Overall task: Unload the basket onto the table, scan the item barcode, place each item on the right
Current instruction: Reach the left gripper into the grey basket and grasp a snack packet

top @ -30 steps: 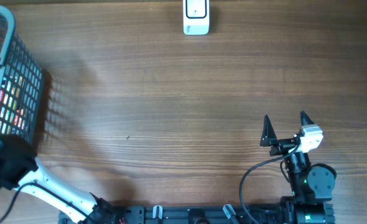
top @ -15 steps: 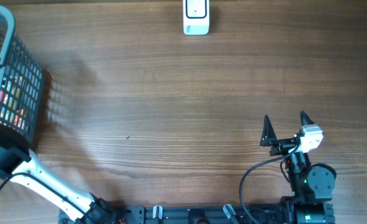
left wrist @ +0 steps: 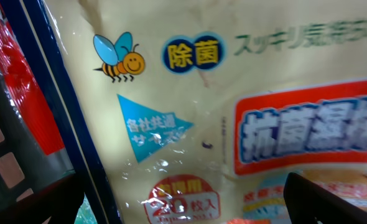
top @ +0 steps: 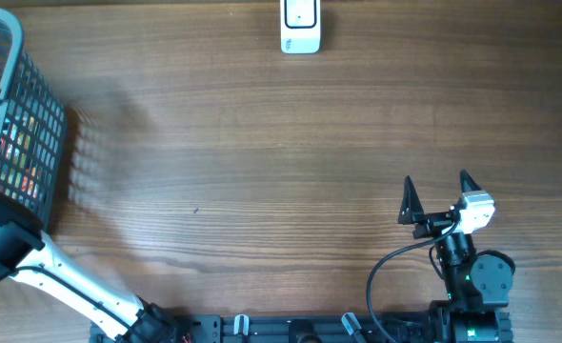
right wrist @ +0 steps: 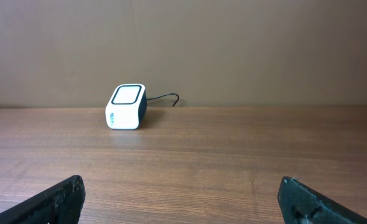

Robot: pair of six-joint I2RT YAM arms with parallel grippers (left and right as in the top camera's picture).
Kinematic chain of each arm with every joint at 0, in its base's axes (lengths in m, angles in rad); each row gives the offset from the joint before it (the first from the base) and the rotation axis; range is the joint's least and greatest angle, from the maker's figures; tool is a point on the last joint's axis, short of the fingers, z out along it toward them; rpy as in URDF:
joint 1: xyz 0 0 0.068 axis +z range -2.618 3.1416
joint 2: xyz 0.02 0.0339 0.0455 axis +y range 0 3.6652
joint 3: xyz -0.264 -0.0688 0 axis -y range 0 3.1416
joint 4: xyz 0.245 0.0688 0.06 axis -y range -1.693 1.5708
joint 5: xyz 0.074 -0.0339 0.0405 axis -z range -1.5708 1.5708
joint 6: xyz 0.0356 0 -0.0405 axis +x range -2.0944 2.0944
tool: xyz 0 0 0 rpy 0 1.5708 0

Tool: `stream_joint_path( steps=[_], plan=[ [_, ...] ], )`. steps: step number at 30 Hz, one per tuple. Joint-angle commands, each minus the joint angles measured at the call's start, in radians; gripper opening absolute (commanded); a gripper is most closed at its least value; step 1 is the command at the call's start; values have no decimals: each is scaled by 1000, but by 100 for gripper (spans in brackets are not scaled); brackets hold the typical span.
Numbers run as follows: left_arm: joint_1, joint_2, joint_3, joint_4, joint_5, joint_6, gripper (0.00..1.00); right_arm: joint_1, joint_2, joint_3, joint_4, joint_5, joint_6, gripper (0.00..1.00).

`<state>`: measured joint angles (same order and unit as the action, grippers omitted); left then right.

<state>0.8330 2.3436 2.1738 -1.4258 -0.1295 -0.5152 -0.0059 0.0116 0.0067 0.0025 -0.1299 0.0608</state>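
Note:
The cream pack is uncovered in front of my left gripper's open fingers and clear of the red pack, so my left gripper goes on reaching in before it grips the cream pack.
The item, a cream plastic pack of wipes with a bee drawing and red and blue labels, fills the left wrist view from very close. My left gripper is open, its dark fingers at either side of the pack, which lies inside the basket. No barcode shows on this face. The white scanner stands at the far edge of the table, and the right wrist view shows the scanner ahead and to the left. My right gripper rests open over bare wood at the near right.
The grey wire basket at the far left holds colourful packs seen through its mesh. A red pack lies beside the cream one. The left arm runs from the near edge towards the basket. A cable leaves the scanner's back.
The left arm's wrist has shifted a little to the left and lower at the basket's near corner. The right arm has not moved.

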Motion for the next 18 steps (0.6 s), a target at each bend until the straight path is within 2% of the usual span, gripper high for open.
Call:
stream_joint_path(
  steps=[1,7,12,13,15,16,18],
  plan=[
    [33,13,-76,45,5,-18,100,-5,-7,-1,4,10,-8,100],
    [47,13,-166,165,27,-17,100,-5,-7,-2,4,10,-8,100],
    [47,13,-187,227,134,-16,100,-5,-7,-2,4,10,-8,99],
    [47,13,-187,228,145,-15,96,-5,-7,-2,4,10,-8,100],
    [47,13,-187,225,144,-13,72,-5,-7,-2,4,10,-8,100],
    [47,13,-187,222,145,-13,55,-5,-7,-1,4,10,-8,100],
    [47,13,-187,214,144,-13,34,-5,-7,-2,4,10,-8,100]
  ],
)
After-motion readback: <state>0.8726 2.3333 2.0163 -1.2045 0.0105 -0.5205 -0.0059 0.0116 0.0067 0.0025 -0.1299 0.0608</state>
